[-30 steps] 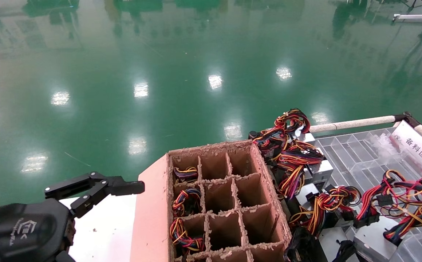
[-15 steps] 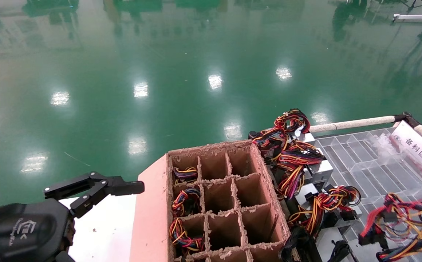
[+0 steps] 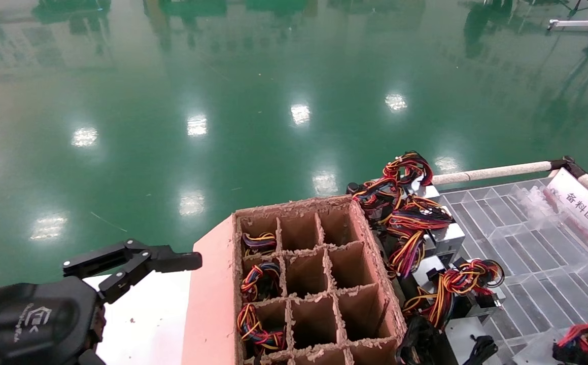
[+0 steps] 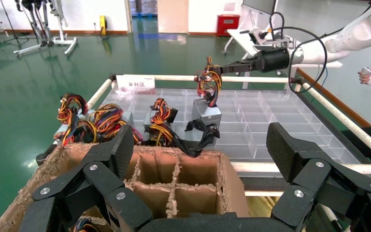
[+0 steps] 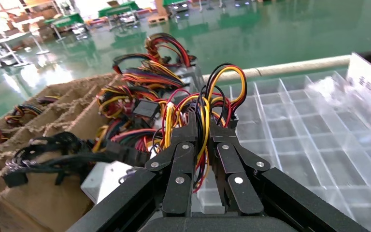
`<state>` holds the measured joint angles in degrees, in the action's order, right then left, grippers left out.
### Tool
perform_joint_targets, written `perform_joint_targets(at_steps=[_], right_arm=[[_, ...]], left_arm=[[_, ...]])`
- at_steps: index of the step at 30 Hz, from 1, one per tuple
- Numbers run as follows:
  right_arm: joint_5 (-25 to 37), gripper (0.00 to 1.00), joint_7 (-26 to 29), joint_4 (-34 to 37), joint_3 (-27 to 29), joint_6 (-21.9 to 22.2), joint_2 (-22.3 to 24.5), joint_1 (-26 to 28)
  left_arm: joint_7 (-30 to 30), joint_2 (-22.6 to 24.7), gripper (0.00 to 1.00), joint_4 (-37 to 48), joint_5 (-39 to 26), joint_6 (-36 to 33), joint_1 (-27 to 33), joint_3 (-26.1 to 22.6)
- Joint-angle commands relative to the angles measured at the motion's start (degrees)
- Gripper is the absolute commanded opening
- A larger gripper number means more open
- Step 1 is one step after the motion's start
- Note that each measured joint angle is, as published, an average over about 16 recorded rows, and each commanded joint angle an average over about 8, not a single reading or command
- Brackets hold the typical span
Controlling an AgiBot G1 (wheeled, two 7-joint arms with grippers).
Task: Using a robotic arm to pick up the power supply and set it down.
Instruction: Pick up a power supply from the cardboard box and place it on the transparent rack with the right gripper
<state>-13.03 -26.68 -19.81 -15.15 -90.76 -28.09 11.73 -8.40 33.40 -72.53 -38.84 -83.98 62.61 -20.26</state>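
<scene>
Next, my right gripper brings the power supply (image 4: 207, 114) in and puts it down next to the piled power supplies, because it hangs out over the clear tray.
My right gripper (image 5: 202, 129) is shut on the red, yellow and black wire bunch (image 5: 207, 104) of the power supply. Seen from the left wrist, the white robotic arm (image 4: 362, 29) reaches in over the clear tray. The grey power supply box (image 4: 206, 112) hangs by its wires (image 4: 209, 84) above that tray. In the head view only those wires (image 3: 585, 337) show, at the bottom right corner. My left gripper (image 3: 141, 258) is parked open and empty beside the cardboard box, wide apart in its own view (image 4: 201, 145).
The brown divided cardboard box (image 3: 294, 205) holds wire bundles in its left cells. Other power supplies (image 3: 446, 233) are piled between it and the clear compartment tray (image 3: 527, 243). A padded rail (image 3: 491, 172) and a white sign (image 3: 583, 205) edge the tray. A person's hand (image 4: 367, 75) is beyond it.
The held power supply's wires have travelled toward the bottom right corner of the head view, with its grey box now out of that frame. The left arm has not moved.
</scene>
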Motion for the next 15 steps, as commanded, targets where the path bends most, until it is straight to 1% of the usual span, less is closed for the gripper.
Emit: perform_joint_targets(at_steps=[1,7,15], right_arm=[[-0.4,0.0,0.1,0.6,0.3,0.0,0.1,-1.1],[-0.9,0.0,0.5,2.2,1.0,0.2,0.1,-2.1],[-1.0,0.0,1.0,4.8,1.4,0.4,0.0,-2.1]], left_arm=[[0.0,0.0,1.0,0.0,0.0,0.0,0.0,0.0],[0.0,0.0,1.0,0.0,0.0,0.0,0.0,0.0],[0.0,0.0,1.0,0.0,0.0,0.0,0.0,0.0]])
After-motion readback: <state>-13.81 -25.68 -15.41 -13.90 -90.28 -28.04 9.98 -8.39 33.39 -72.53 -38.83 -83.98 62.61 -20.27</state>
